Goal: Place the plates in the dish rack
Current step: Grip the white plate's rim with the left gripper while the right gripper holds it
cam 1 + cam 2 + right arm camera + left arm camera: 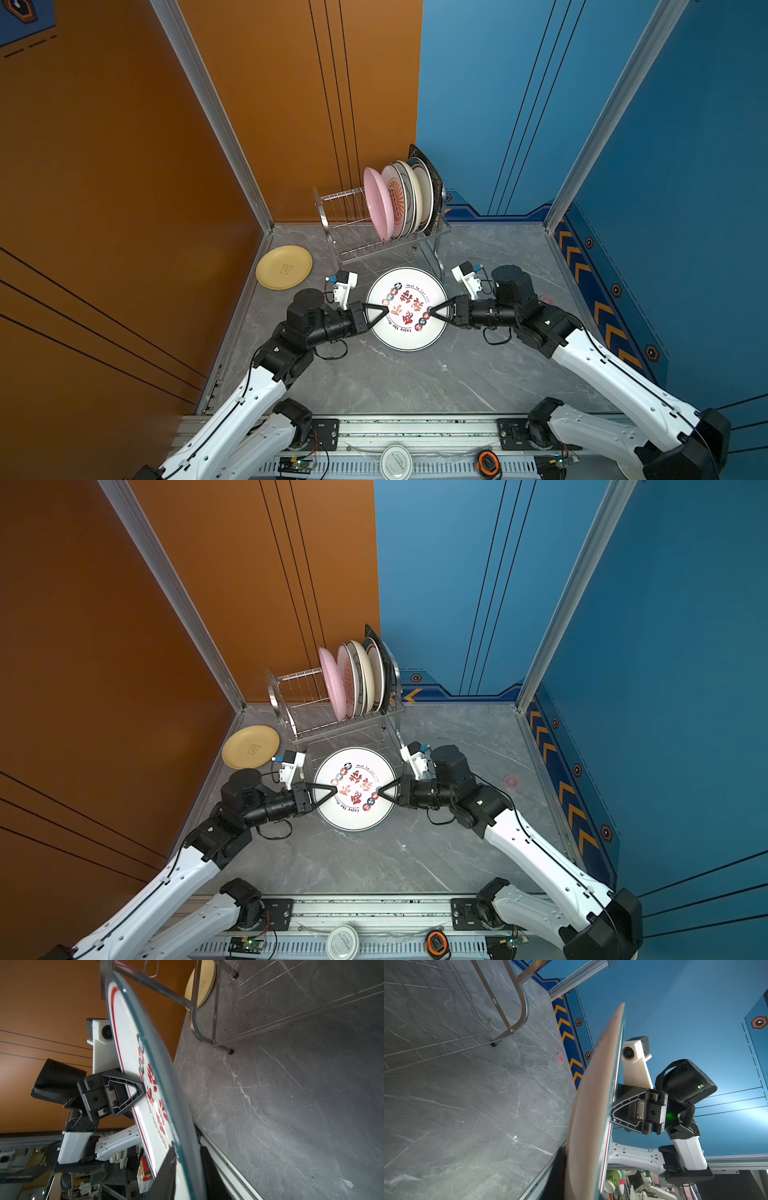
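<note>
Next, my right gripper takes over the white plate (408, 308) at the opposite rim (444, 293) and stands it next to the pink plate, because the white plate's rim is already between my right gripper's fingers.
A white round plate (407, 309) (355, 787) with a green rim and red characters hangs tilted above the table, its back edge higher than its front, in front of the dish rack (353, 232) (303, 725). My left gripper (384, 311) (334, 789) (581, 1188) is shut on the plate's left rim. My right gripper (431, 311) (380, 791) (187, 1167) straddles the right rim, and its jaws stand slightly apart from the plate (145, 1076). A pink plate (376, 203) and several others stand in the rack's right slots. A yellow plate (284, 267) (250, 747) lies flat at the table's left edge.
The left slots of the rack's upper tier hold nothing. A small pink object (546, 299) lies on the table to the right. A white lid (396, 461) and an orange tape measure (487, 461) sit on the front rail. Walls close in behind and on both sides.
</note>
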You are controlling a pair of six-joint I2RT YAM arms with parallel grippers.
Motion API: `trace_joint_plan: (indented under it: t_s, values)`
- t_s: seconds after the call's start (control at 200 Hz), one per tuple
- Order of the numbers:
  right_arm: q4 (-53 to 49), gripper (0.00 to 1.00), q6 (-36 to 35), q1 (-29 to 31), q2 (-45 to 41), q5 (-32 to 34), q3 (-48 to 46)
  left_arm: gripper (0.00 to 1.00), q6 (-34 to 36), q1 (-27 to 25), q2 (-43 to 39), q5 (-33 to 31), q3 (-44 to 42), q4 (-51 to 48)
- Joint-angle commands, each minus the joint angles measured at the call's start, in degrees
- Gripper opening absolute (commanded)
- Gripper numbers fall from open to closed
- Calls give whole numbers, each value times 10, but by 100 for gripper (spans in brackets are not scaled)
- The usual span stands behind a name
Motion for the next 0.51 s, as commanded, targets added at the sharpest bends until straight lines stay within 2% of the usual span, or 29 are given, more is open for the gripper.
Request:
trace_joint_plan:
  t_s: [0.0,0.1,0.235,0.28,0.39,0.455,0.48,0.501]
  values:
    - [76,34,-5,5,10,-51,13,0,-15,3,-4,42,-8,47]
    - [95,37,-2,5,21,-55,18,0,-16,6,-10,47,-7,39]
    - [115,35,6,4,33,-61,23,0,-9,14,-23,46,-8,12]
    - [117,29,6,4,35,-61,25,0,-7,18,-28,45,-8,3]
    - [118,7,8,4,42,-60,33,0,2,28,-37,44,-6,-24]
    - [111,0,8,6,45,-57,41,0,9,36,-42,41,-2,-44]
    - [108,0,7,7,46,-54,44,6,12,41,-45,39,0,-52]
    - [107,0,6,6,46,-52,46,16,15,45,-46,37,2,-60]
